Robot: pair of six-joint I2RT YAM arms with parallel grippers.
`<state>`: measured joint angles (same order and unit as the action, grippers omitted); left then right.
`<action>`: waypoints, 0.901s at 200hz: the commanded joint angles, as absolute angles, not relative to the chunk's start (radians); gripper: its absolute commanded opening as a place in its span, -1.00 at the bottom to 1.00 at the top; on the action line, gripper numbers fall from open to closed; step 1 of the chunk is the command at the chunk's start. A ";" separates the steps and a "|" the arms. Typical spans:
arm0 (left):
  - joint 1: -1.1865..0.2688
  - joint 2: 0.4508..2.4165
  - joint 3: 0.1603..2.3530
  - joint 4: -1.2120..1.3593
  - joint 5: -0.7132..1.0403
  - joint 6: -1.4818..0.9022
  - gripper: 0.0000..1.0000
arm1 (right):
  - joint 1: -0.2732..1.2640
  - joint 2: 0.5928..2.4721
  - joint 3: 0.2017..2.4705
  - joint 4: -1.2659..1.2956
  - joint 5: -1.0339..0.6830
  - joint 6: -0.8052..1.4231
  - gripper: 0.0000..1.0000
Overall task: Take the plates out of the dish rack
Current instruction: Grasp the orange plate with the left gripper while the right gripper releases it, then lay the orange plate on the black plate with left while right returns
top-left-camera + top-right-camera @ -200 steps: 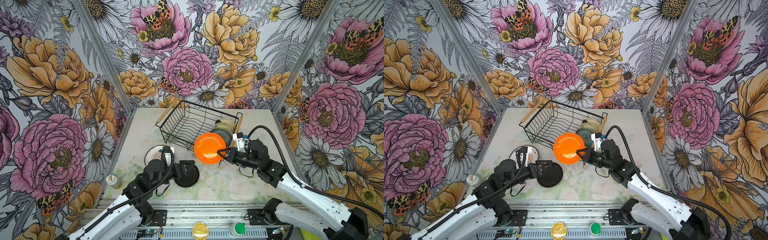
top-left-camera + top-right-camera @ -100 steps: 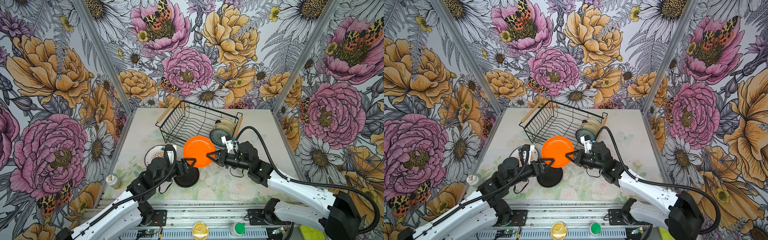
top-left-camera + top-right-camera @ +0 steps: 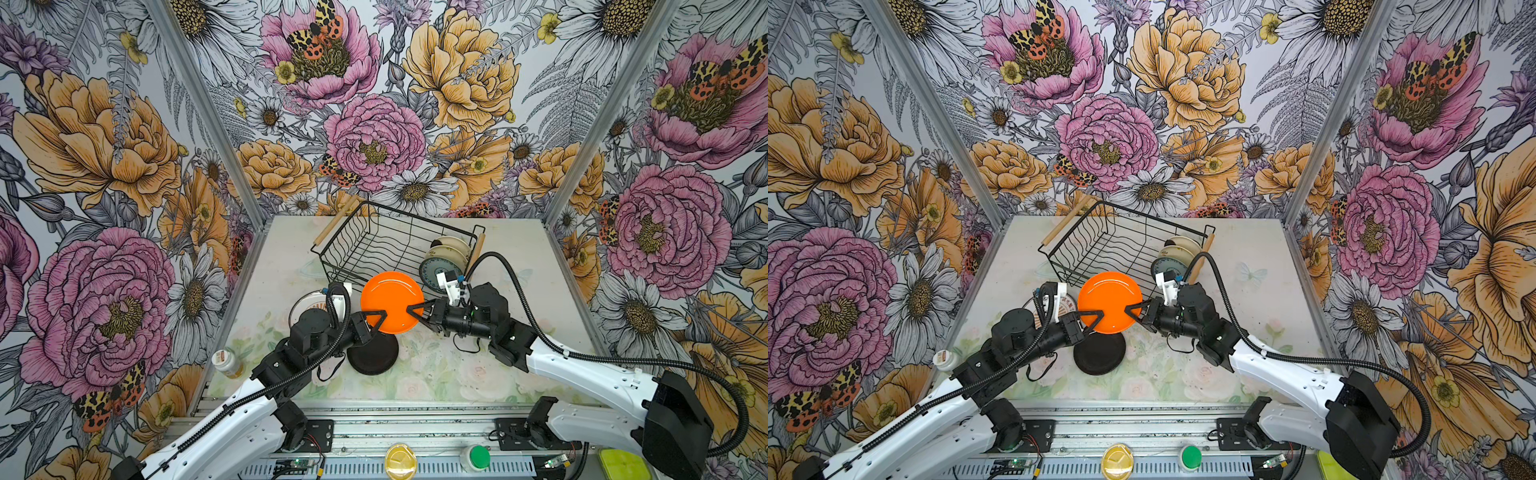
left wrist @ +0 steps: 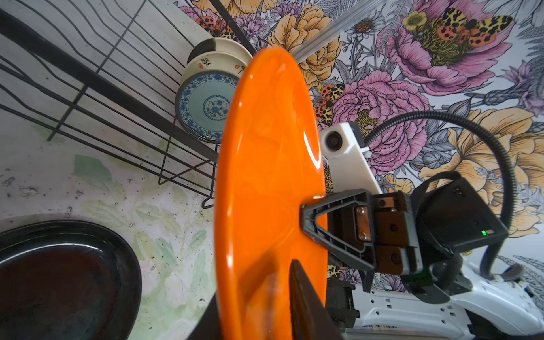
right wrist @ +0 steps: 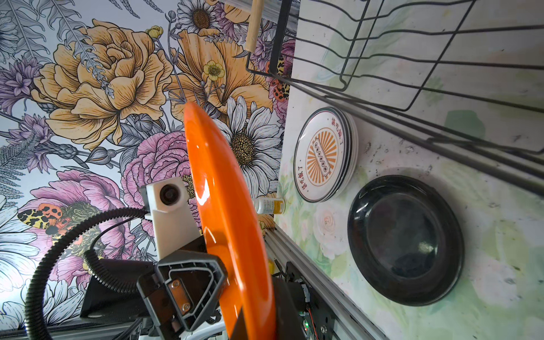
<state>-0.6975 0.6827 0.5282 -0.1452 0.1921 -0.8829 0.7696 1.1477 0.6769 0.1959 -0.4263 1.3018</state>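
The robot's right gripper holds the orange plate (image 3: 392,299) and the left gripper is still open around its rim, so next the left gripper should close on it and lower it onto the black plate while the right gripper lets go and leaves for the blue-patterned plate (image 3: 436,273).
An orange plate (image 3: 390,301) (image 3: 1109,300) hangs on edge above the table's middle, held from both sides. My left gripper (image 3: 379,321) (image 4: 259,294) is shut on its lower left rim. My right gripper (image 3: 412,309) (image 5: 256,309) is shut on its right rim. The black wire dish rack (image 3: 374,245) stands behind, with three plates upright at its right end, the nearest blue-patterned (image 3: 432,272) (image 4: 206,106). A black plate (image 3: 374,353) (image 5: 406,238) lies on the table under the orange one. White plates with an orange sunburst (image 5: 322,154) are stacked to its left.
A small bottle (image 3: 226,363) stands at the table's left edge near the front. Flowered walls close in the table on three sides. A metal rail with a green-lidded jar by it runs along the front.
My right gripper carried the orange plate leftward from beside the rack. My left gripper rose from the black plate, met it, and closed on its left rim.
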 commanded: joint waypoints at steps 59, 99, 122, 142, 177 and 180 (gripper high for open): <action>-0.618 0.682 0.543 -0.229 0.271 -0.877 -0.84 | 0.787 1.183 0.703 0.263 -0.409 1.283 -0.34; -0.580 0.670 0.544 -0.267 0.287 -0.890 -0.94 | 0.788 1.171 0.747 0.185 -0.387 1.212 0.28; -0.534 0.643 0.562 -0.321 0.305 -0.894 -0.96 | 0.775 1.162 0.809 0.065 -0.386 1.117 0.54; -0.482 0.619 0.595 -0.401 0.321 -0.885 -0.97 | 0.746 1.143 0.892 -0.134 -0.341 0.974 0.79; -0.365 0.611 0.642 -0.550 0.363 -0.897 -0.99 | 0.635 1.100 0.986 -0.327 -0.326 0.769 0.99; -0.358 0.611 0.645 -0.561 0.365 -0.899 -0.99 | 0.627 1.095 0.995 -0.339 -0.322 0.748 0.99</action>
<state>-0.4152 0.6254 0.5968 -0.4500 0.3153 -0.8997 0.6880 1.1393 0.9241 -0.1608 -0.3592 0.9531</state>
